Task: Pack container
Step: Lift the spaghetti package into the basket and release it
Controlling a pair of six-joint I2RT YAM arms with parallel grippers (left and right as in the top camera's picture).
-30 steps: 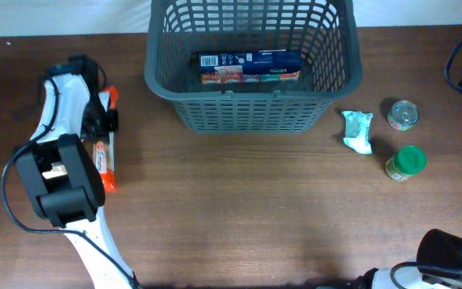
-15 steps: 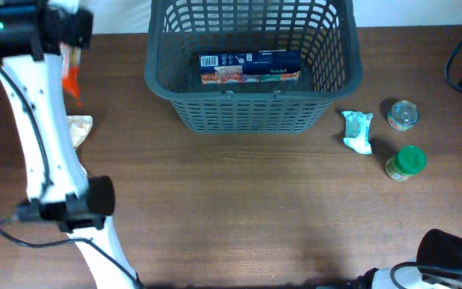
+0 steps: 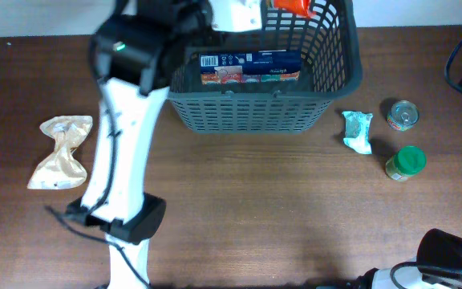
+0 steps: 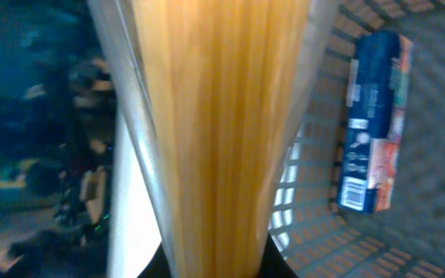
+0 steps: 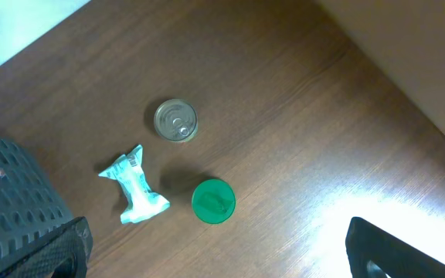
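My left gripper should keep lowering the spaghetti, which runs along the blue and red box (image 3: 251, 66) with free space (image 4: 437, 147) on the basket's bottom beside it, and then let go there.
The dark grey basket (image 3: 251, 112) stands at the back middle of the table, with a blue and red box (image 3: 249, 67) lying inside. My left gripper (image 3: 239, 12) is above the basket's back part, shut on a clear pack of spaghetti with an orange end (image 3: 293, 6). In the left wrist view the spaghetti (image 4: 215, 116) fills the middle, clamped between the fingers (image 4: 215, 266), with the box (image 4: 373, 123) and the basket floor (image 4: 431, 154) below. My right gripper (image 5: 222, 251) is open and empty, high above the table's right side.
A teal packet (image 3: 358, 131), a tin can (image 3: 403, 115) and a green-lidded jar (image 3: 407, 162) lie right of the basket; they also show in the right wrist view as packet (image 5: 136, 187), can (image 5: 175, 121) and jar (image 5: 213, 201). A beige twisted bag (image 3: 61, 152) lies at the left.
My left arm has swung from the table's left side up and over the basket, carrying the spaghetti pack. The beige bag is now uncovered. The right arm has not moved.
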